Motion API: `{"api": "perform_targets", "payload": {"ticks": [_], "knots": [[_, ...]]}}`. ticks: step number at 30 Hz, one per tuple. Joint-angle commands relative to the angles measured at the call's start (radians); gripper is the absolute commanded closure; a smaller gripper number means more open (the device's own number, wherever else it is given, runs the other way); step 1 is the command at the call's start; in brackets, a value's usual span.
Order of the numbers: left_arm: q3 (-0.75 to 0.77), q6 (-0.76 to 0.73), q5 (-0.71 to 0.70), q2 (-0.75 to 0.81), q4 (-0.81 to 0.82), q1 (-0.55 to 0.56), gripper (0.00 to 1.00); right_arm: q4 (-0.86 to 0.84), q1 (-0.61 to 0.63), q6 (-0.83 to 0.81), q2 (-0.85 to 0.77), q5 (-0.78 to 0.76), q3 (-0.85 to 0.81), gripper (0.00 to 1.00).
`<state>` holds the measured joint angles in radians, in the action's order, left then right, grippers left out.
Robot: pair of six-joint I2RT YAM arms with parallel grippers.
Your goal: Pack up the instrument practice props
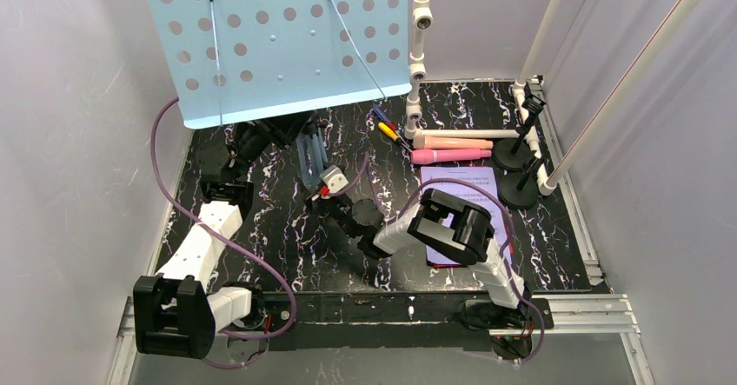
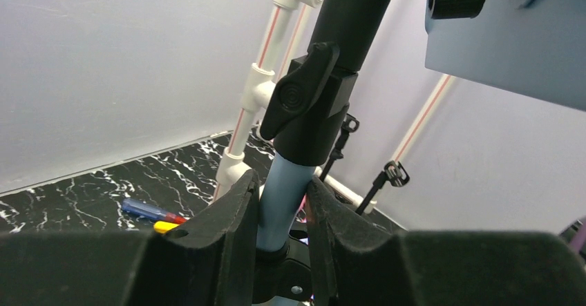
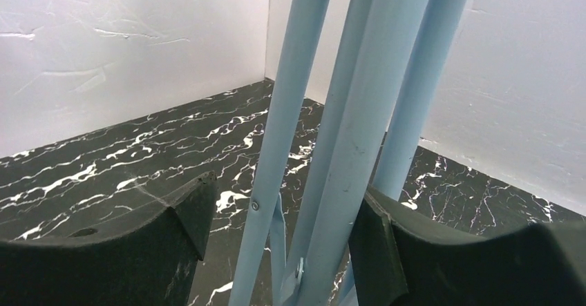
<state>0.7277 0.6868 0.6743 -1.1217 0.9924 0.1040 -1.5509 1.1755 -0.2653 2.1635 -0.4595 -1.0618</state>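
The folded tripod legs [image 3: 357, 140] [image 1: 311, 159] lie at a slant between the open fingers of the robot's right gripper, so that gripper isn't clamping them; the left gripper has hold of the pole and should keep it while the robot next lays the rack down on the table.
The pale-blue perforated music rack [image 1: 278, 37] stands upright at the back left on folded tripod legs [image 1: 311, 157]. My left gripper [image 2: 280, 188] is shut on the rack's pale-blue pole [image 2: 280, 195], just below its black clamp knob [image 2: 304, 99]. My right gripper [image 3: 280, 202] is open around the tripod legs [image 3: 345, 147]; the right finger touches a leg and a gap stays at the left finger. Pink [image 1: 452, 155] and beige [image 1: 456, 142] toy microphones lie at the back right. A lavender page [image 1: 461, 185] lies near two black round-based holders [image 1: 520, 192].
A white PVC pipe frame [image 1: 417, 63] rises beside the rack and runs along the right wall. Screwdrivers [image 1: 387, 131] lie at its foot. White walls close in on the left, back and right of the black marbled table [image 1: 261, 255].
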Motion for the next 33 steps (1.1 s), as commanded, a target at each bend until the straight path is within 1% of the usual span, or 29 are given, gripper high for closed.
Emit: {"api": "perform_targets", "payload": {"ticks": [1, 3, 7, 9, 11, 14, 15, 16, 20, 24, 29, 33], "knots": [[-0.002, 0.064, 0.068, 0.055, 0.04, 0.026, 1.0, -0.208, -0.035, -0.042, 0.067, -0.106, -0.077, 0.28], [-0.001, 0.062, 0.072, 0.055, 0.04, 0.026, 1.0, -0.213, -0.036, -0.048, 0.071, -0.13, -0.077, 0.35], [0.004, 0.059, 0.086, 0.056, 0.039, 0.026, 1.0, -0.23, -0.034, -0.048, 0.061, -0.166, -0.026, 0.58], [0.004, 0.059, 0.088, 0.056, 0.04, 0.026, 1.0, -0.231, -0.034, -0.045, 0.049, -0.165, 0.01, 0.66], [0.005, 0.057, 0.091, 0.059, 0.04, 0.028, 1.0, -0.23, -0.032, -0.044, 0.03, -0.14, 0.047, 0.71], [0.004, 0.056, 0.091, 0.062, 0.041, 0.033, 1.0, -0.23, -0.027, -0.039, 0.0, -0.114, 0.097, 0.72], [0.003, 0.058, 0.09, 0.065, 0.041, 0.036, 1.0, -0.23, -0.026, -0.037, -0.01, -0.113, 0.11, 0.71], [0.0, 0.058, 0.088, 0.067, 0.041, 0.038, 1.0, -0.23, -0.023, -0.037, -0.019, -0.113, 0.122, 0.68], [-0.012, 0.057, 0.088, 0.081, 0.041, 0.044, 1.0, -0.23, -0.015, -0.038, -0.043, -0.122, 0.157, 0.5], [-0.022, 0.051, 0.094, 0.091, 0.04, 0.049, 1.0, -0.229, -0.01, -0.049, -0.058, -0.13, 0.177, 0.38], [-0.026, 0.046, 0.081, 0.097, 0.028, 0.049, 1.0, -0.23, -0.008, -0.068, -0.077, -0.146, 0.183, 0.31], [-0.028, 0.048, 0.078, 0.098, 0.028, 0.049, 1.0, -0.23, -0.008, -0.104, -0.066, -0.162, 0.144, 0.26]]}}
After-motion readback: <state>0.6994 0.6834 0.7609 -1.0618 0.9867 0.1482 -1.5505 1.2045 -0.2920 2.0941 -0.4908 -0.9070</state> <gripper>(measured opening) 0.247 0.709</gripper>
